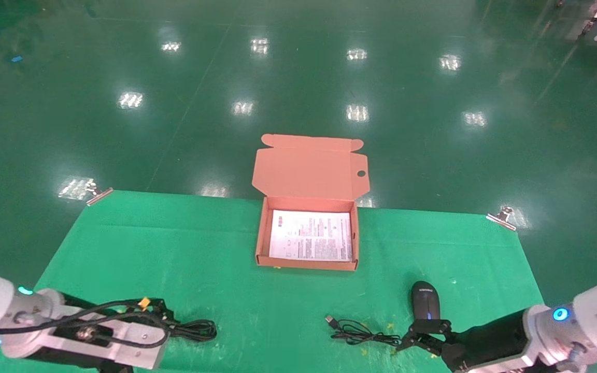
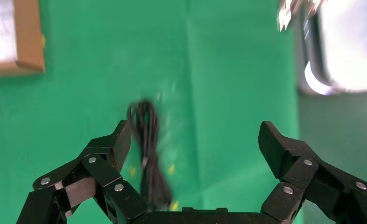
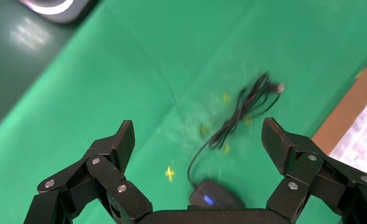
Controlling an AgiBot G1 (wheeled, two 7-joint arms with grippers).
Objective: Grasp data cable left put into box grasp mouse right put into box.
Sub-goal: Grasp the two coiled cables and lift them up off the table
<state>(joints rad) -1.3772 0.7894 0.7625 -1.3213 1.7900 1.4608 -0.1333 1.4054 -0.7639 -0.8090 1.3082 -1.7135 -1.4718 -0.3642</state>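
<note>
I should move down and centre next, as the data cable [image 1: 198,330] lies lengthwise along my left gripper's open fingers, until the fingers are on both sides of its tied middle [image 2: 145,161], and then close them.
The data cable [image 1: 195,329] is a black bundle lying on the green cloth at the front left. My left gripper [image 1: 166,313] is just beside and above it, open and empty. In the left wrist view the cable [image 2: 146,149] lies close to one finger of the open gripper [image 2: 195,130]. The black mouse [image 1: 425,300] with a blue light lies at the front right, its thin cord [image 1: 360,331] trailing left. My right gripper [image 1: 425,335] is open just in front of it; in the right wrist view the mouse [image 3: 216,200] sits low between the spread fingers of the gripper [image 3: 198,128]. The open box [image 1: 306,264] stands in the middle with a white sheet inside.
The box's lid [image 1: 309,171] stands open at the far side. The cord's USB plug [image 1: 329,320] lies in front of the box. Metal clips [image 1: 99,194] [image 1: 500,217] hold the cloth at the far corners. Green floor lies beyond the table.
</note>
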